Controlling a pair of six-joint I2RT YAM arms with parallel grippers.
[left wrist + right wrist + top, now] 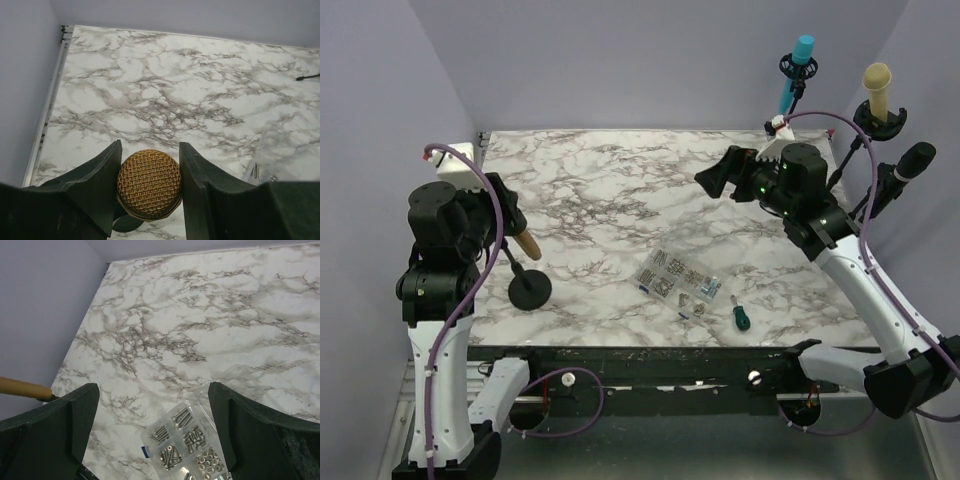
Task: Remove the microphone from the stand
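Observation:
The table is free from the round base (530, 289) to the clear box (678, 281). My left gripper should therefore bring the stand inward now until my right gripper can get to it.
A gold microphone (523, 243) sits tilted on a small black stand with a round base (530, 290) at the table's left front. My left gripper (492, 215) is shut on its gold mesh head (149, 184), one finger on each side. The stand base shows just below the head in the left wrist view (127, 223). My right gripper (715, 177) is open and empty, held high over the table's right middle. The microphone's handle end pokes in at the left of the right wrist view (22, 388).
A clear box of screws (678, 282) and a green-handled screwdriver (739, 315) lie at the table's front middle. The box also shows in the right wrist view (185, 445). Three other microphones on stands, blue (798, 70), cream (878, 92) and black (910, 166), stand at the back right.

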